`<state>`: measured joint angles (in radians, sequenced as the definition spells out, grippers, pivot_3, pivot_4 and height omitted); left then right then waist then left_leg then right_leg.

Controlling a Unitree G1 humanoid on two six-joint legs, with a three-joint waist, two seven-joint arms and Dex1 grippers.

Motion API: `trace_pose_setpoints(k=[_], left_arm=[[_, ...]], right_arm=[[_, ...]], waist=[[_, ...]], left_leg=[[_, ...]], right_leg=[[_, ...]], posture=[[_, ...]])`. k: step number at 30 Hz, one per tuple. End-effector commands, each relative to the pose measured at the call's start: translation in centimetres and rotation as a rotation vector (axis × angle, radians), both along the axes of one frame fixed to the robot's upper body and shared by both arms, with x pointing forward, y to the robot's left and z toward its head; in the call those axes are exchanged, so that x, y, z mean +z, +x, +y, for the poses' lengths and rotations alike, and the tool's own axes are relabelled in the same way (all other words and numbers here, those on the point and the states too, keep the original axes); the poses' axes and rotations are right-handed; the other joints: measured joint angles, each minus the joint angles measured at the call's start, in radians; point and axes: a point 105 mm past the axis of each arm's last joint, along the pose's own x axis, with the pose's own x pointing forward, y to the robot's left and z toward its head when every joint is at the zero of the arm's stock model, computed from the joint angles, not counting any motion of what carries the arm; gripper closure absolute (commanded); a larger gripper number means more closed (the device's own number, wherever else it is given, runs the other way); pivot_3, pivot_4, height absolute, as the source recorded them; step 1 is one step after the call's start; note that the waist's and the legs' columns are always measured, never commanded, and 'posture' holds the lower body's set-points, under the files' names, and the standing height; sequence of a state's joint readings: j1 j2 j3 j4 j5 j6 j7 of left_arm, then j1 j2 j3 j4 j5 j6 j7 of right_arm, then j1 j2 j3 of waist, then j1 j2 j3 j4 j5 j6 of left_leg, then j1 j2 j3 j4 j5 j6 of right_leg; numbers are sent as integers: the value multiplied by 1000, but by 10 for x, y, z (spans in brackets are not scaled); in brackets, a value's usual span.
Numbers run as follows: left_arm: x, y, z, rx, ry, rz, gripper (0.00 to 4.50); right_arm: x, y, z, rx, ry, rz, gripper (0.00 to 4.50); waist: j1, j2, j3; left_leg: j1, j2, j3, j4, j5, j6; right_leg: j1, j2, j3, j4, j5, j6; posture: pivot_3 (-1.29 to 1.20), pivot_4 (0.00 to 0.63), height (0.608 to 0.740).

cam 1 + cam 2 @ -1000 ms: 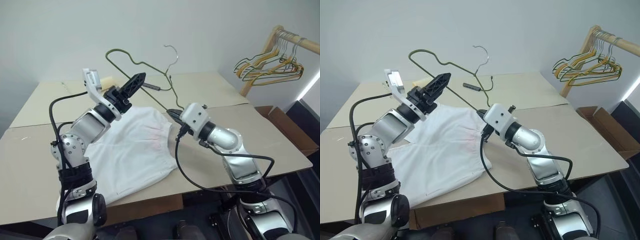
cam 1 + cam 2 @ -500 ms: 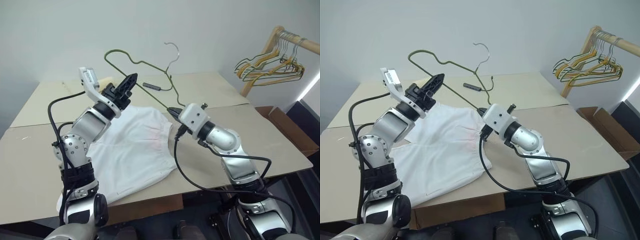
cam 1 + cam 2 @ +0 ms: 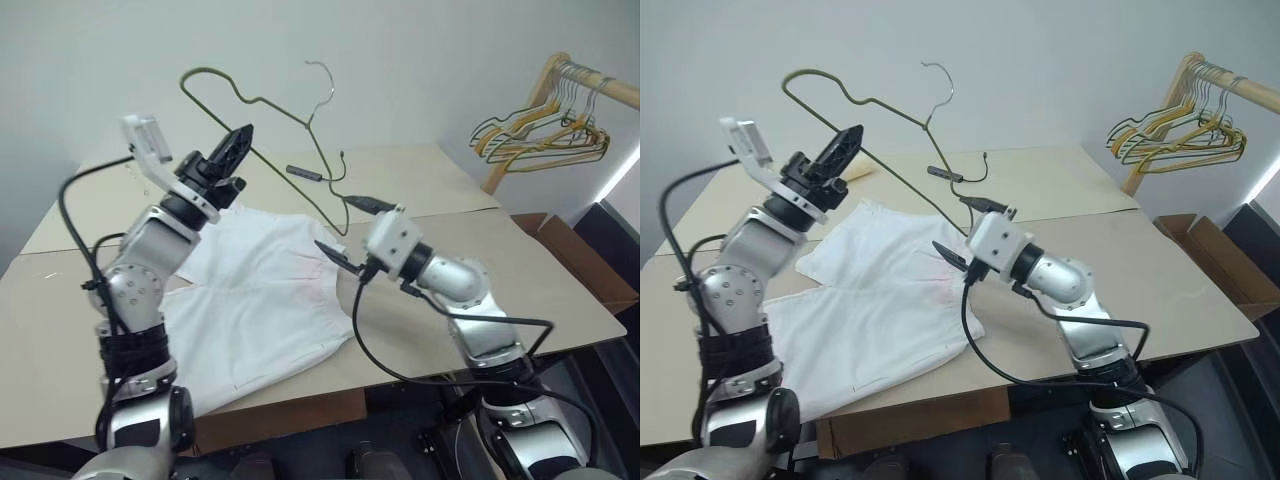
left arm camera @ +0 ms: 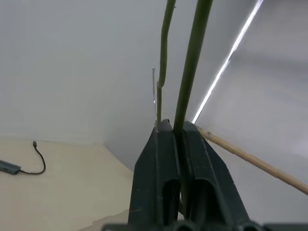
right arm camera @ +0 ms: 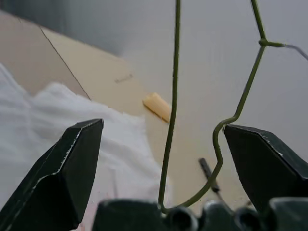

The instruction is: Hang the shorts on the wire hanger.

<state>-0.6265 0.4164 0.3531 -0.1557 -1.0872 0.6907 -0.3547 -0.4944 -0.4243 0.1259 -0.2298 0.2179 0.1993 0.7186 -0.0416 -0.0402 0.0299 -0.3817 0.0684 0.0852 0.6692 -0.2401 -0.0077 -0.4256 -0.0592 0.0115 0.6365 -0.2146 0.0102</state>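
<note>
A pink tint is showing through the white shorts close to their waistband, so I should expect a red cord to be hidden inside.
The wire hanger, thin olive-grey wire, hangs tilted in the air above the table's far half. My left gripper is shut on its long bottom bar, and the wire runs up between the closed fingers. My right gripper is open at the hanger's lower corner. Its fingers are spread wide with the wire passing between them. The white shorts lie flat on the table below both grippers, with the gathered waistband towards the right gripper.
A wooden rack with several wire hangers stands at the far right. An open cardboard box sits off the table's right edge. A small black device with a cable and a pale yellowish object lie on the far table.
My right gripper has opened and let go of the hanger's corner. My left gripper has shut on the bar and carried the hanger up and to the left.
</note>
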Motion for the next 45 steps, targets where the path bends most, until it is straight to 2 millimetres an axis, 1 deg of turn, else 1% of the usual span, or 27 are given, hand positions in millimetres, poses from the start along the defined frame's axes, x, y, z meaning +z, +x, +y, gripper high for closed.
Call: trace_pose_setpoints(k=[1, 2, 3, 5, 8, 10, 12, 15, 17, 20, 24, 27, 29, 32, 39, 43, 44, 45], left_arm=[[19, -25, 7, -144, 9, -158, 4500], [22, -37, 8, -223, 21, -208, 4500], [23, -52, 9, -312, 52, -273, 4500], [23, -69, 12, -424, 102, -347, 4500], [26, -79, 16, -519, 105, -399, 4500], [28, -80, 16, -558, 107, -421, 4500], [28, -79, 14, -562, 116, -438, 4500], [30, -79, 14, -560, 95, -458, 4500], [31, -78, 14, -553, 82, -466, 4500], [28, -77, 12, -546, 90, -462, 4500], [25, -78, 9, -547, 88, -454, 4500], [23, -78, 7, -547, 90, -450, 4500], [22, -77, 6, -547, 95, -446, 4500], [22, -77, 6, -549, 93, -445, 4500], [20, -74, 6, -546, 89, -440, 4500], [17, -71, 5, -556, 81, -409, 4500], [15, -70, 5, -552, 84, -407, 4500], [12, -68, 4, -535, 93, -401, 4500]], right_arm=[[17, -11, -15, 147, 57, 182, 30], [16, -13, -21, 196, 52, 255, 30], [11, -14, -27, 251, 33, 396, 30], [4, -19, -36, 341, 6, 583, 30], [0, -24, -42, 446, 4, 749, 30], [5, -28, -41, 549, 33, 817, 30], [8, -30, -37, 595, 34, 843, 30], [1, -28, -26, 587, -9, 855, 30], [-1, -30, -17, 605, -8, 865, 30], [3, -37, -5, 655, 5, 856, 30], [2, -35, 5, 645, 21, 845, 30], [0, -33, 7, 628, 32, 845, 30], [0, -28, 7, 603, 50, 851, 30], [3, -23, 4, 586, 77, 850, 612], [5, -24, 2, 588, 83, 841, 2995], [3, -22, 1, 575, 88, 840, 4354], [3, -22, 1, 572, 91, 841, 4484], [3, -22, 1, 569, 92, 839, 4484]], waist=[[1, 0, 0], [1, 0, 0], [-1, 1, 1], [-2, 1, 1], [0, 1, 1], [0, 1, 1], [0, 1, 1], [0, 1, 1], [0, 1, 1], [0, 1, 2], [3, 1, 2], [4, 1, 2], [5, 1, 2], [4, 1, 2], [1, 1, 2], [1, 1, 2], [0, 1, 2], [0, 1, 2]], left_leg=[[0, 0, 0, 0, 0, 0], [0, 0, 0, -1, 0, 0], [0, 1, 0, -1, 0, 0], [0, 1, 1, -1, 0, 0], [0, 1, 0, -2, 0, 0], [0, 1, 0, -2, 0, 0], [0, 1, 0, -2, 0, 0], [-1, 1, 0, -2, 0, 1], [-1, 1, -1, -2, 0, 1], [-3, 1, -1, -2, 0, 1], [-3, 1, -1, -2, 0, 1], [-3, 1, -1, -2, 0, 1], [-3, 1, -1, -2, 0, 1], [-3, 1, -1, -2, 0, 1], [-3, 1, -1, -2, 0, 1], [-3, 1, -1, -2, 0, 1], [-2, 1, -1, -2, 0, 1], [-2, 1, -1, -2, 0, 1]], right_leg=[[1, 0, 0, -1, 0, 0], [2, 0, -1, -4, 0, 0], [1, 0, -1, -4, 0, 0], [1, 0, -1, -6, -1, -2], [1, 0, -1, -7, -3, -4], [2, 0, -2, -6, -6, 0], [2, 0, -2, -6, -5, 3], [1, 0, -1, -6, -3, 7], [1, 0, -2, -7, -3, 7], [0, 0, -2, -6, -2, 7], [0, 0, -2, -6, -2, 7], [0, 0, -2, -6, -2, 7], [0, 0, -2, -6, -2, 7], [0, 0, -2, -6, -2, 7], [0, 0, -2, -6, -2, 7], [0, 0, -2, -6, -2, 7], [0, 0, -2, -6, -2, 8], [0, 0, -2, -6, -2, 8]], posture=[[43, 0, 740], [42, 0, 740], [42, 0, 740], [38, 0, 740], [37, 0, 740], [31, 0, 740], [30, 0, 740], [24, 0, 740], [25, 0, 740], [27, 0, 740], [26, 0, 740], [27, 0, 740], [26, 0, 740], [23, 0, 740], [14, 0, 740], [10, 0, 740], [10, 0, 740], [9, 0, 740]])
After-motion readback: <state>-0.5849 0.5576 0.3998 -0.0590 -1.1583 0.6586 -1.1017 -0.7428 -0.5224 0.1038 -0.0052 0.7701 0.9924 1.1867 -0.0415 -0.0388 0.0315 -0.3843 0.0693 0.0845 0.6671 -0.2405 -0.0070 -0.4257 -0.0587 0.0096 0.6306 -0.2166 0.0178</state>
